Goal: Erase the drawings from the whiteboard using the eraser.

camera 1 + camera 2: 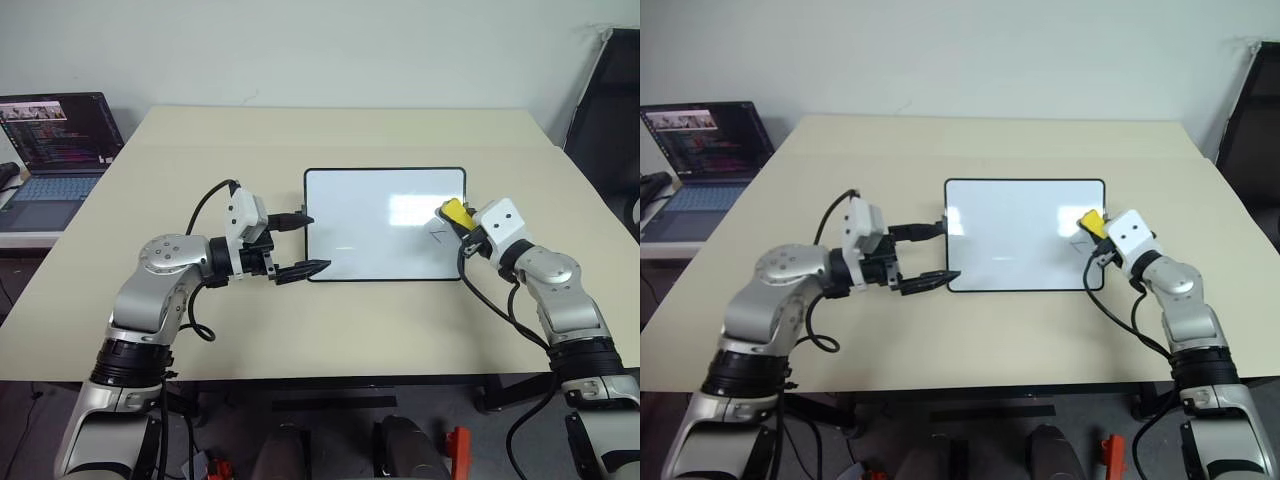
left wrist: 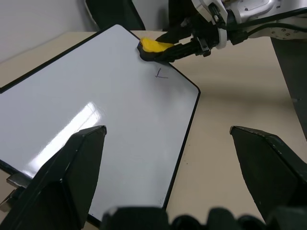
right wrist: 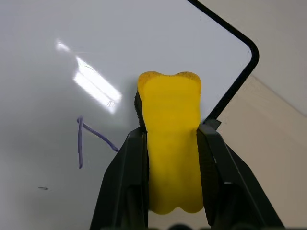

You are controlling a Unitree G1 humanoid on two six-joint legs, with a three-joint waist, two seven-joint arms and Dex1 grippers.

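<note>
Next, my right gripper wipes the eraser back over the dark-blue pen mark (image 1: 437, 236) toward the whiteboard's near edge (image 1: 420, 279), since the mark is closer than the eraser's tip.
The whiteboard (image 1: 360, 225) lies flat on the table, black-framed and glossy. Near its right edge a small dark-blue pen mark (image 1: 437, 234) remains, a thin angled stroke (image 3: 91, 139). My right gripper (image 1: 458, 216) is shut on the yellow eraser (image 1: 455, 211), whose tip rests on the board just beyond that mark (image 2: 161, 74). My left gripper (image 1: 296, 245) stands open at the board's left edge, one finger (image 1: 293, 219) over the frame and the other (image 1: 305, 269) by the near left corner, holding nothing.
An open laptop (image 1: 55, 150) sits on a side surface at the far left. A dark chair (image 1: 612, 110) stands beyond the table's right edge. Bare tan tabletop (image 1: 340, 320) surrounds the board.
</note>
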